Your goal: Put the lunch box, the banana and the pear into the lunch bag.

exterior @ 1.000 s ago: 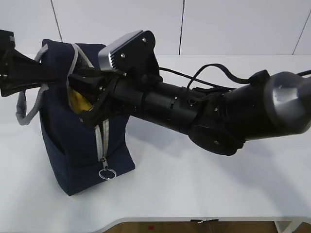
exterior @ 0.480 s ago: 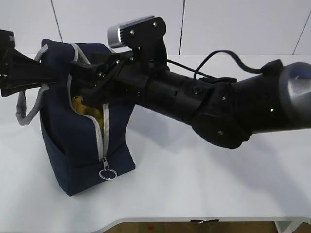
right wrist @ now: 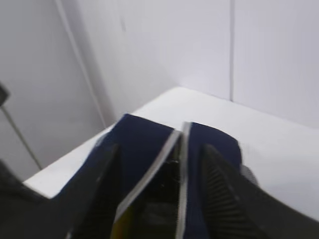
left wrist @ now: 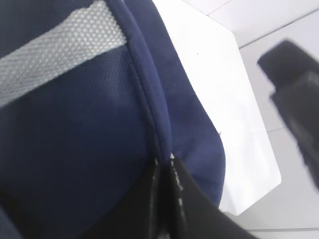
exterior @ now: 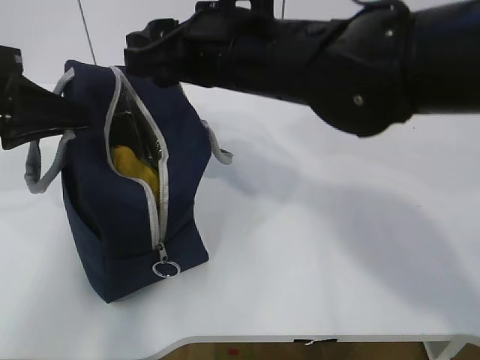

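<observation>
Next, my right gripper pinches the bag's opposite edge [exterior: 187, 103] before both carry it to the table's middle: my left gripper alone holds the lunch bag [exterior: 112, 195] far from there.
The navy lunch bag [exterior: 120, 225] stands upright at the table's left, its grey zipper open down the front. A yellow fruit [exterior: 136, 169] lies inside the opening; whether it is the banana or the pear I cannot tell. The lunch box is hidden. My left gripper [left wrist: 165, 167] is shut on the bag's navy top seam and holds that edge from the left [exterior: 79, 112]. My right gripper [exterior: 146, 46] hovers above the bag's mouth, open and empty. In the right wrist view its ribbed fingers [right wrist: 227, 196] frame the lunch bag [right wrist: 144, 144] below.
The white table [exterior: 322, 247] stretches to the right of the bag, with its front edge near the bottom. A grey handle loop [exterior: 219, 152] hangs on the bag's right, another on its left [exterior: 36, 176]. The zipper's ring pull [exterior: 166, 268] hangs low on the front.
My right gripper opened, left the yellow fruit inside the bag and rose out above its mouth. The left gripper kept its hold on the bag's edge.
</observation>
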You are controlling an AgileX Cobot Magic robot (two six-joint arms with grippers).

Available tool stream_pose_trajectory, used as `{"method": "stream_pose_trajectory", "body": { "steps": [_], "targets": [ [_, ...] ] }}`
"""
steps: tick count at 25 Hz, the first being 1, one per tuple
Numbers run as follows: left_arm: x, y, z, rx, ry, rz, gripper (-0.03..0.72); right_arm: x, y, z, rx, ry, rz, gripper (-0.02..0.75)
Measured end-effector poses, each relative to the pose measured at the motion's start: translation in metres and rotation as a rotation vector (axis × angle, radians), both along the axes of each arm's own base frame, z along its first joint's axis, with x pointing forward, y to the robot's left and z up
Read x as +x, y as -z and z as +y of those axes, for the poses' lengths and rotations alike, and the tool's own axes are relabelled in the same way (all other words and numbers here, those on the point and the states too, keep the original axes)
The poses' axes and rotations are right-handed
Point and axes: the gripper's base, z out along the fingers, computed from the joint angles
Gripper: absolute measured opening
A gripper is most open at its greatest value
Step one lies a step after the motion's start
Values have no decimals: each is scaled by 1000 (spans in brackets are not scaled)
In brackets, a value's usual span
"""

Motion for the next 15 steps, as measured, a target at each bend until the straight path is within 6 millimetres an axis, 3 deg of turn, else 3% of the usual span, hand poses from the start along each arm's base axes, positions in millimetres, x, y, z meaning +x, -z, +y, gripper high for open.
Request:
{"method": "stream_pose_trajectory", "body": {
  "steps": [9,15],
  "targets": [
    [0,0,0,7,8,-9,-1,14,-58,-5,-147,143,204,403],
    [0,0,0,16,14,-20,-1,11,-75,-8,-158,172,295,404]
  ]
}}
